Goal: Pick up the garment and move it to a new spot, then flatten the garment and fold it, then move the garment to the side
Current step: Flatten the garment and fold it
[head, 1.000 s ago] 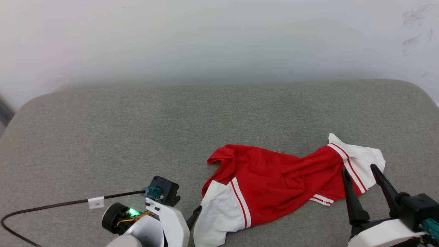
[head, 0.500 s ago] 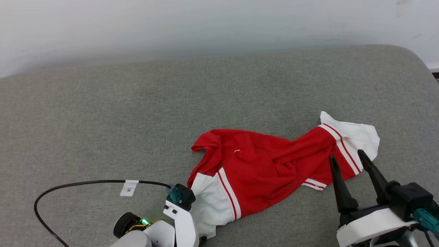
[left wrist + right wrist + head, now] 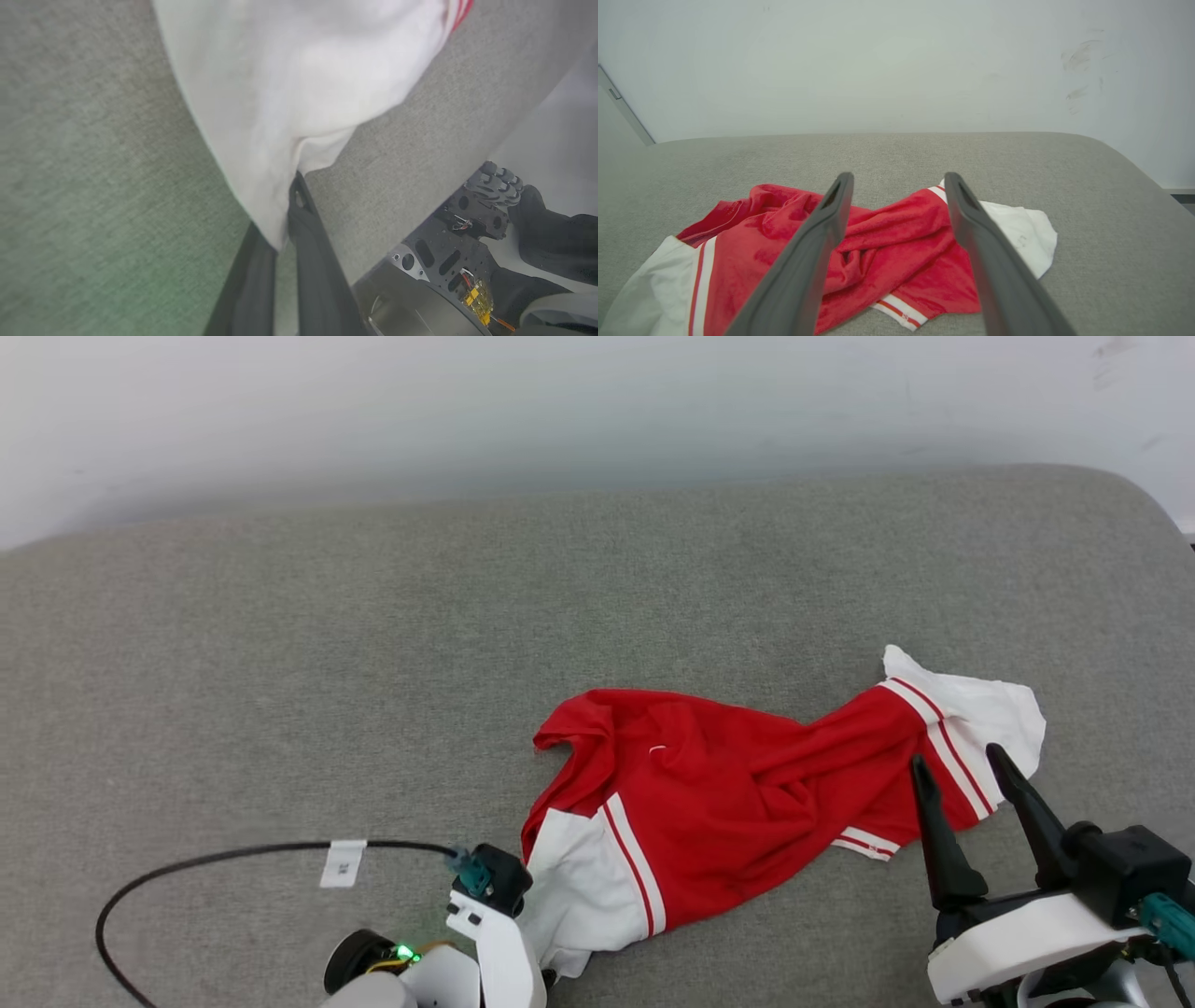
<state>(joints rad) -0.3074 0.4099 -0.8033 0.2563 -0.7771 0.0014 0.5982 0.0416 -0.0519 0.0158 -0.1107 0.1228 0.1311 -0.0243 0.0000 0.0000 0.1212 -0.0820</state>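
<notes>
I expect the garment (image 3: 717, 806) to fall open into a wide sheet when I lift both sleeves, because loose creases (image 3: 797, 790) bunch up the red body between the white sleeves.
The garment (image 3: 738, 803) lies crumpled on the grey padded surface (image 3: 373, 663), a red jersey with white sleeves and striped trim. Its near white sleeve (image 3: 579, 887) reaches down to my left gripper (image 3: 280, 219), which is shut on that sleeve's edge; the left wrist view shows white cloth (image 3: 299, 84) pinched between the two dark fingers. My right gripper (image 3: 966, 765) stands open just in front of the far white sleeve (image 3: 990, 719), a little above the cloth. In the right wrist view the garment (image 3: 887, 242) spreads behind the parted right gripper (image 3: 897, 183).
A black cable (image 3: 187, 868) with a white tag (image 3: 343, 863) loops on the surface to the left of my left wrist. A white wall (image 3: 597, 411) backs the surface. The surface's rounded right corner (image 3: 1139, 504) is at the back, near the wall.
The head camera has shifted. My left gripper moved right onto the near white sleeve and shut on it. The right gripper stays open by the far sleeve.
</notes>
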